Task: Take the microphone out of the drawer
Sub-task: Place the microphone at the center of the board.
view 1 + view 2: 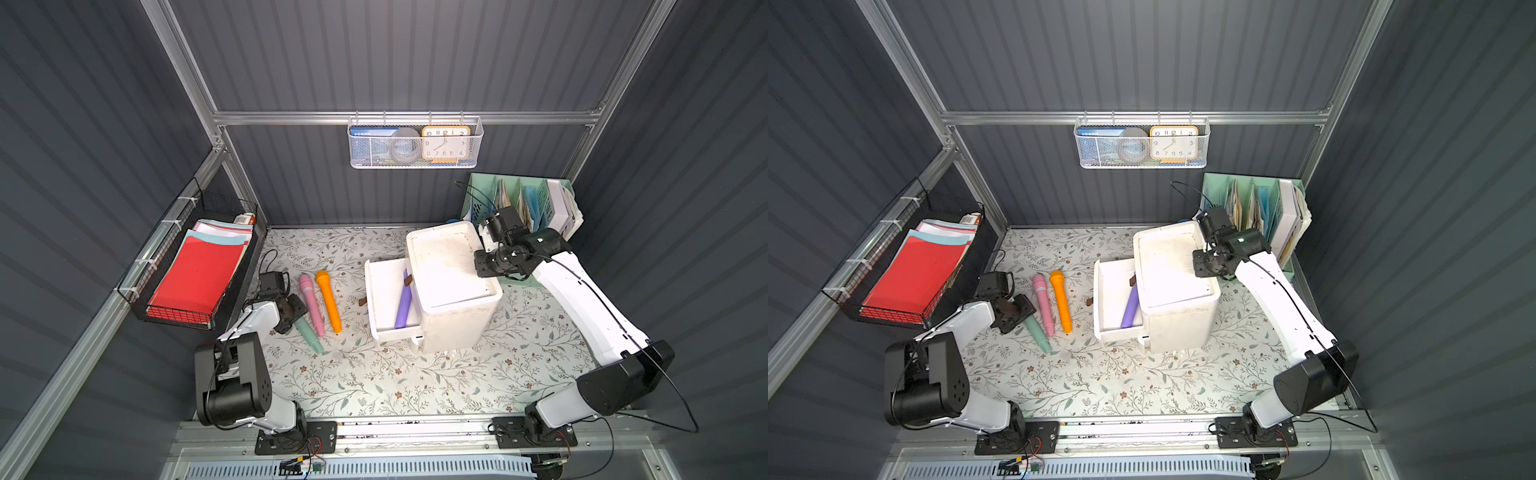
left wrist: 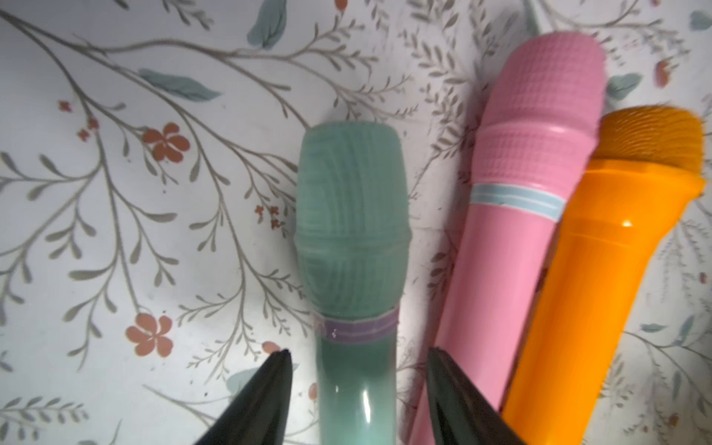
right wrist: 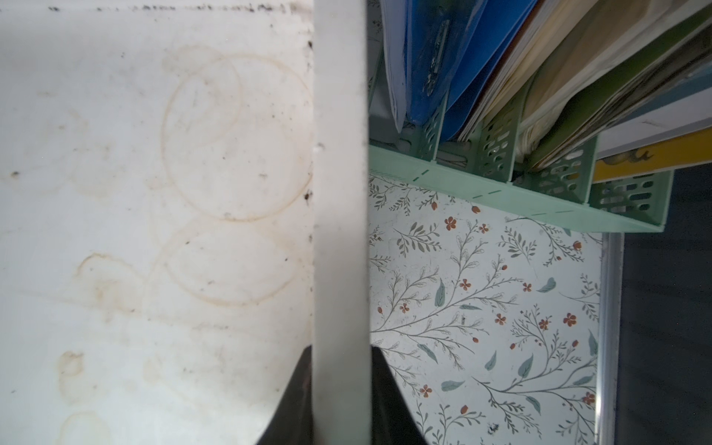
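Observation:
I should keep moving my left gripper off the green microphone until it closes on the purple handle (image 1: 403, 308), as the purple microphone lies uncovered in the pulled-out drawer (image 1: 385, 292).
A purple microphone (image 1: 403, 305) (image 1: 1129, 309) lies in the pulled-out white drawer (image 1: 384, 291) (image 1: 1111, 291) of the white cabinet (image 1: 449, 270) (image 1: 1171, 266). On the table left of the drawer lie a green microphone (image 1: 311, 336) (image 2: 352, 215), a pink microphone (image 1: 312, 303) (image 2: 528, 154) and an orange microphone (image 1: 329, 303) (image 2: 616, 250). My left gripper (image 2: 358, 352) is open, its fingers on either side of the green handle with a gap on both sides. My right gripper (image 3: 341, 348) is shut on the cabinet's raised top rim (image 3: 339, 192) at its far right side.
A green file organiser (image 1: 523, 203) (image 3: 501, 188) full of folders stands just behind the right arm. A black wire basket (image 1: 195, 274) with red paper hangs on the left wall. A white mesh basket (image 1: 415, 143) with a clock hangs on the back wall.

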Robot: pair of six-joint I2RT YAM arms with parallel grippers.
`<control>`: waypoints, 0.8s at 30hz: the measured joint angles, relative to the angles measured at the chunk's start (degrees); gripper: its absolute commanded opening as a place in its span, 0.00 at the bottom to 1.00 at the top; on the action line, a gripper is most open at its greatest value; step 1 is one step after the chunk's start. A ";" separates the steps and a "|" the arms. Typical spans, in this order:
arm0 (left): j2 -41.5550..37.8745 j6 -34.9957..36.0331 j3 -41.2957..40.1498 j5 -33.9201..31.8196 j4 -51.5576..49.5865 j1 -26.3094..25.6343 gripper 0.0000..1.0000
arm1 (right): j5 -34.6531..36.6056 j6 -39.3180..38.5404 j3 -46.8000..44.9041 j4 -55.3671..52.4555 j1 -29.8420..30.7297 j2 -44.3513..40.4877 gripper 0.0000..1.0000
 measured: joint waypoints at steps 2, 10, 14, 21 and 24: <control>-1.62 0.55 0.98 0.02 -0.22 0.00 0.62 | 0.00 0.02 0.00 0.00 0.00 -0.02 0.00; -9.11 1.46 2.62 6.10 -0.61 -0.39 0.61 | 0.13 0.02 0.00 -0.02 0.00 -0.02 0.00; -10.10 1.46 4.50 11.06 -1.36 -3.04 0.60 | 0.13 0.04 0.00 -0.02 0.00 -0.02 0.00; -10.16 1.42 8.92 18.05 -1.22 -12.92 0.60 | 0.15 0.09 0.00 -0.02 0.00 -0.02 0.00; -10.14 1.31 10.25 20.68 -1.01 -15.02 0.60 | 0.13 0.09 0.00 -0.02 0.00 -0.02 0.00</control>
